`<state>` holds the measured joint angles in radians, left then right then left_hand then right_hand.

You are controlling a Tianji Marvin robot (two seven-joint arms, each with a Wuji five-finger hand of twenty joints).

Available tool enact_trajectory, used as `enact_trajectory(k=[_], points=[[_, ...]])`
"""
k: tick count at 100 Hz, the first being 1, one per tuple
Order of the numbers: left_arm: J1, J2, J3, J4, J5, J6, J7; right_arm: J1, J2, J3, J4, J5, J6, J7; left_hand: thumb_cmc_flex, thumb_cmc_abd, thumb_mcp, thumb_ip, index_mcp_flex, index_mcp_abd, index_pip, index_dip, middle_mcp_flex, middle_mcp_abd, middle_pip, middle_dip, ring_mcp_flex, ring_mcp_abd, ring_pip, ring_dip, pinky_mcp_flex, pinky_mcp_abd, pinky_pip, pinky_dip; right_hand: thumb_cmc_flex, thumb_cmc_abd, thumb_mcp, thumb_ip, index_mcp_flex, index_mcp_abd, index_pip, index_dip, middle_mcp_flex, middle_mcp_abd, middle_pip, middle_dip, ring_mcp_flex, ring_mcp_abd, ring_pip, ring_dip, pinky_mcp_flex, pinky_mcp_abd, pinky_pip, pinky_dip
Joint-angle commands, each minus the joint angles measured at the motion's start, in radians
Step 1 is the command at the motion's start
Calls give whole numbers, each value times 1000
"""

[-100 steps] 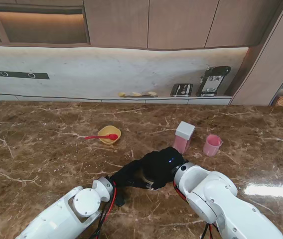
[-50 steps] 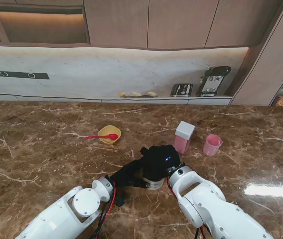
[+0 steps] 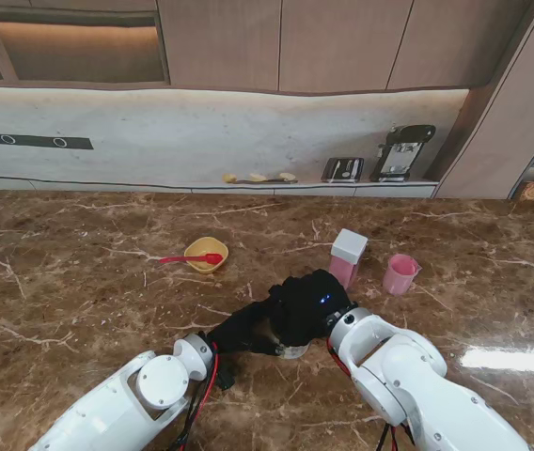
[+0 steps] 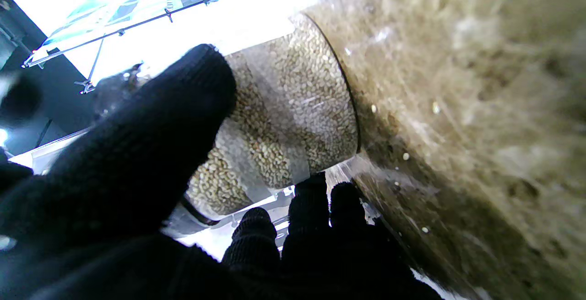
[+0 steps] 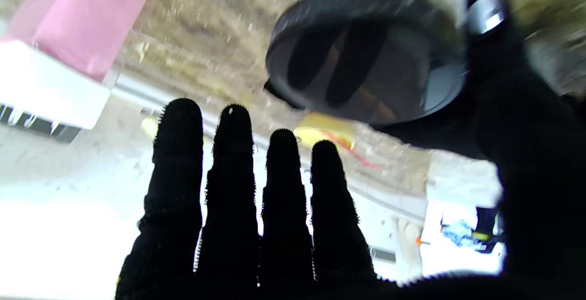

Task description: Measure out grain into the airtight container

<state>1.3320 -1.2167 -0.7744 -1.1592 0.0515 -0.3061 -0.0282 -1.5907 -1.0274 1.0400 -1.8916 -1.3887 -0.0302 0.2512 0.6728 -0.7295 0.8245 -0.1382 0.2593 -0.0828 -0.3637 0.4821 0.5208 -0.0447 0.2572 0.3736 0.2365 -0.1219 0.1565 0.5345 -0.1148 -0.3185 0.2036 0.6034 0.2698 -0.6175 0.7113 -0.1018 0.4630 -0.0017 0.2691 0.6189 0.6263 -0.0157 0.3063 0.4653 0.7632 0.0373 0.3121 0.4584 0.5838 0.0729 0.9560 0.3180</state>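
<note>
The black lid (image 5: 379, 74) will turn in place and stay seated when the robot twists it, because a smooth round rim (image 5: 362, 2) sits evenly around the jar's opening.
A clear jar of grain (image 4: 293, 107) with a black lid (image 5: 366, 57) stands near me at the table's middle, mostly hidden in the stand view except its base (image 3: 292, 350). My left hand (image 3: 243, 329) is shut on its side, with the thumb (image 4: 137, 144) on one flank and the fingers (image 4: 311, 208) on the other. My right hand (image 3: 309, 303) hovers over the lid, its four fingers (image 5: 256, 199) straight and spread, holding nothing. Beyond them stands the pink container with a white lid (image 3: 347, 258), and to its right a pink measuring cup (image 3: 400, 273).
A yellow bowl (image 3: 206, 254) with a red spoon (image 3: 180, 259) across it sits farther away on the left. The brown marble table (image 3: 79, 282) stretches wide around both arms. A counter with appliances (image 3: 399, 155) runs behind the far edge.
My right forearm swung left over the jar half a second ago and has swung back right. The right hand stayed above the lid. The left hand kept its hold.
</note>
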Motion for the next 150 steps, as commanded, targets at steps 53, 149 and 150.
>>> enact_trajectory(k=[53,149,150], points=[[19,7,9,24,1,16,-14,66,8,-92,82,88,73,18,21,58,56,25,6,-35,908,25,76,-65,109,39,26,178,48,14,43,411,121,32,75,-170,353,-65,88,17,292,196,182,18,268,138,439,-66,314,113,450,-154,361,-62],[17,6,10,28,0,11,-12,48,19,-17,1,95,3,222,21,58,53,26,9,-34,918,41,69,-57,107,44,27,182,49,15,43,416,125,34,267,-218,345,-52,-113,-48,-96,-80,-133,52,-49,-81,-70,78,-46,-106,11,24,-51,-125],[17,5,10,28,0,11,-12,49,19,-19,2,96,4,224,20,59,53,26,10,-34,918,41,69,-58,107,44,27,182,49,15,43,416,125,34,270,-219,349,-52,-109,-51,-92,-78,-132,52,-46,-80,-66,76,-43,-105,14,23,-49,-126]])
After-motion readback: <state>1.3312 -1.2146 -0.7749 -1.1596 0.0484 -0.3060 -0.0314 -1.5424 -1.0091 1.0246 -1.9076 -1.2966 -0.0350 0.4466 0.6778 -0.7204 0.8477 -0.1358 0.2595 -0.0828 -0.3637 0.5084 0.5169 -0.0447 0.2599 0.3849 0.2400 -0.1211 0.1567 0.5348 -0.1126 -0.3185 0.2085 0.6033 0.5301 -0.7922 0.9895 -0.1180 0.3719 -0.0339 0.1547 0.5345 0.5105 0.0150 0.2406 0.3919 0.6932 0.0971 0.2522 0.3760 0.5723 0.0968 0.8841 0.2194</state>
